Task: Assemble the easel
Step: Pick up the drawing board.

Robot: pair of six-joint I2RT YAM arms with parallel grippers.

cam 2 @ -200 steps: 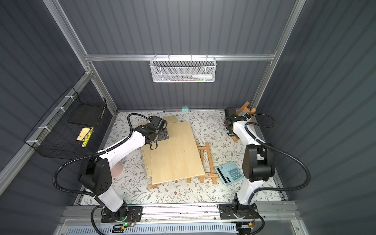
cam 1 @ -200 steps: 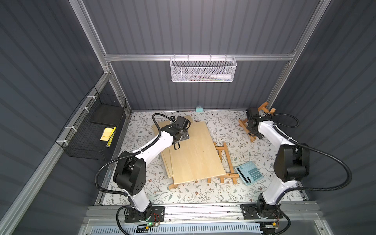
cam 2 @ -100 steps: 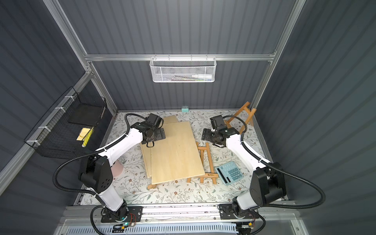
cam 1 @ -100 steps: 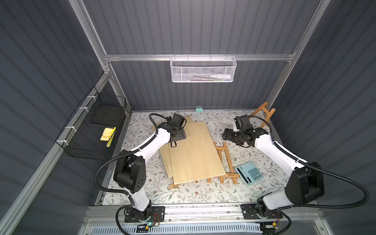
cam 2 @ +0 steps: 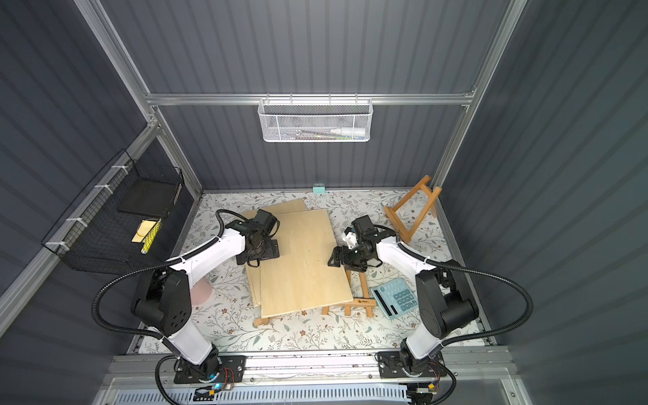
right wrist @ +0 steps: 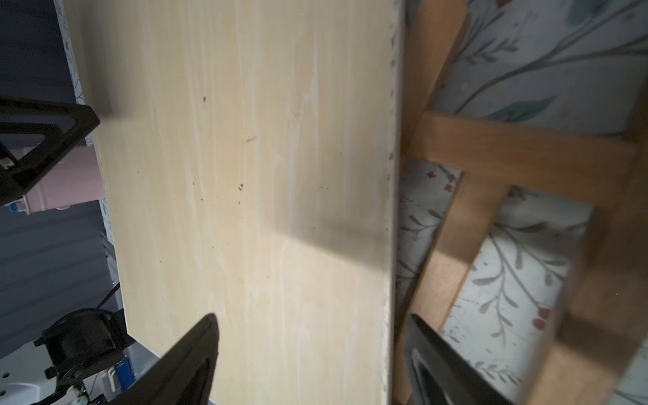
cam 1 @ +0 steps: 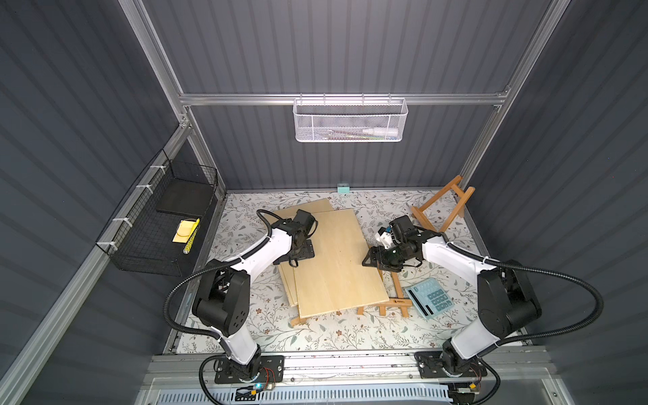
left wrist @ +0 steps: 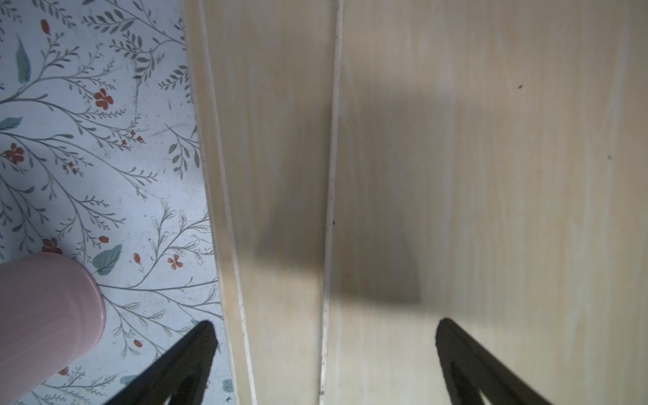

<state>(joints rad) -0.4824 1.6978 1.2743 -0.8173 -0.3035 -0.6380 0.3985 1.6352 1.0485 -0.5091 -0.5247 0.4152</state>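
I should lift the top board by its right edge (right wrist: pixel 393 226) with my right gripper and carry it out of the way first, because it covers part of the flat easel frame.
A stack of pale plywood boards (cam 1: pixel 333 259) (cam 2: pixel 301 259) lies mid-table on top of a flat brown easel frame (cam 1: pixel 398 291) (cam 2: pixel 363 287). A second brown easel frame (cam 1: pixel 438 207) (cam 2: pixel 412 210) leans in the back right corner. My left gripper (cam 1: pixel 294 254) (left wrist: pixel 326 335) hangs open over the boards' (left wrist: pixel 491 175) left edges, holding nothing. My right gripper (cam 1: pixel 377 259) (right wrist: pixel 314 324) is open at the top board's (right wrist: pixel 245 175) right edge. One of its fingers is over the board, the other beside the edge above the flat frame's slanting leg (right wrist: pixel 519 150).
A teal calculator (cam 1: pixel 429 298) (cam 2: pixel 396 298) lies at the front right beside the flat frame. A pink cup (cam 2: pixel 201 292) (left wrist: pixel 42 315) stands left of the boards by the left arm. A black wire basket (cam 1: pixel 157 224) hangs on the left wall, a white one (cam 1: pixel 350 121) on the back rail.
My right arm has swung from the leaning frame in the back right corner to the top board's right edge, its jaws wider. My left gripper has shifted slightly along the boards' left edge.
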